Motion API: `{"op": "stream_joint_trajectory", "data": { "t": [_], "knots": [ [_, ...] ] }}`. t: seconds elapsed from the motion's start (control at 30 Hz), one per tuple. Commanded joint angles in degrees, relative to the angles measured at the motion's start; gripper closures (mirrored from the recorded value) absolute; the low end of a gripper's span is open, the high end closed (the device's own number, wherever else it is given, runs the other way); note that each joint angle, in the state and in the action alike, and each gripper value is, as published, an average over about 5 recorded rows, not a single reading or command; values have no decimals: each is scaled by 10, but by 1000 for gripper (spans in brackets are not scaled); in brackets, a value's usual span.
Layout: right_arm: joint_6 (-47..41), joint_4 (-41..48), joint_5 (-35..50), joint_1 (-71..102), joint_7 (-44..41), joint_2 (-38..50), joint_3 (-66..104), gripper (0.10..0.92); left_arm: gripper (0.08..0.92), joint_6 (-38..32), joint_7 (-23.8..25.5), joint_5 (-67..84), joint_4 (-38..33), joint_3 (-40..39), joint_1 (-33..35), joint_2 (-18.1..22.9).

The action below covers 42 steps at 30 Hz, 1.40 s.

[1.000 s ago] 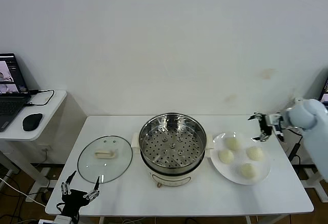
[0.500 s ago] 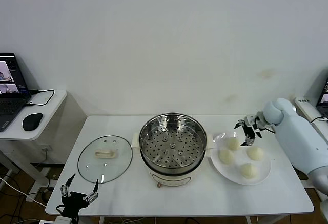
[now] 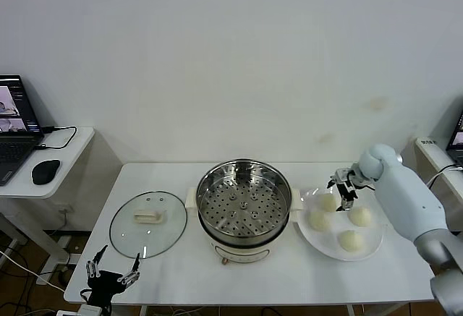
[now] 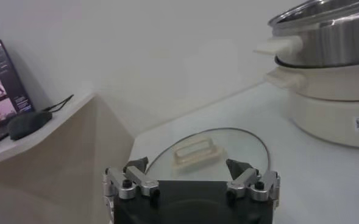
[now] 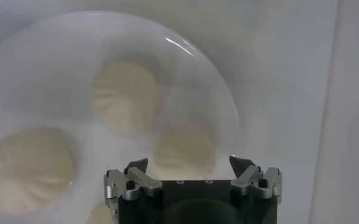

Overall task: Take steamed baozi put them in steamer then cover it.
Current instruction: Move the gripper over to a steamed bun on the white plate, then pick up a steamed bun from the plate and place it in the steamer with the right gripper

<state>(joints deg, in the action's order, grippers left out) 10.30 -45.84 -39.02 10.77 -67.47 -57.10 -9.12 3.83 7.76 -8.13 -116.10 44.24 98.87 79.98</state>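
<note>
The farthest baozi (image 3: 328,202) will come away by itself when the robot lifts it, and its neighbours will stay where they are, because white plate shows (image 3: 338,223) between the baozi.
Several pale baozi (image 3: 319,220) lie on a white plate (image 3: 370,248) right of the steamer (image 3: 244,200), a shiny perforated basket on a cream pot. My right gripper (image 3: 342,189) hangs open just over the plate's far side, above the farthest baozi (image 3: 328,202). The right wrist view has that baozi (image 5: 185,146) straight ahead of the open right gripper (image 5: 188,164), with two more (image 5: 127,103) beyond. The glass cover (image 3: 148,222) lies flat left of the steamer. My left gripper (image 3: 112,269) waits open at the table's front left edge, facing the cover (image 4: 240,143).
A side table (image 3: 51,164) at the left carries a laptop (image 3: 14,124) and a mouse (image 3: 45,172). In the left wrist view, the steamer (image 4: 325,36) stands beyond the cover.
My right arm has swung leftward from the table's right edge, bringing its open gripper over the plate's far baozi. The left arm has stayed put.
</note>
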Motion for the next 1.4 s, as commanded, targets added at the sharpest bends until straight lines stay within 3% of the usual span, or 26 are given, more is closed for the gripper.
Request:
{"op": "stream_joint_trajectory", "data": {
  "t": [0.03, 0.7, 1.0, 1.2, 1.4],
  "knots": [
    [-1, 22, -15, -4, 13, -11, -1, 203, 177, -1, -1, 0, 3, -2, 2, 3],
    [-2, 39, -12, 0, 25, -19, 0, 208, 177, -1, -2, -2, 15, -3, -3, 4],
    [-5, 40, -5, -2, 29, -15, 1, 415, 177, -1, -3, -3, 18, -7, -6, 5],
    [-10, 23, 14, -4, 23, -1, 3, 431, 177, -2, -4, -3, 17, -7, -6, 4],
    [-25, -48, 90, -43, -8, 57, -44, 431, 177, -3, -1, -3, 15, -10, -9, 5]
  ]
}}
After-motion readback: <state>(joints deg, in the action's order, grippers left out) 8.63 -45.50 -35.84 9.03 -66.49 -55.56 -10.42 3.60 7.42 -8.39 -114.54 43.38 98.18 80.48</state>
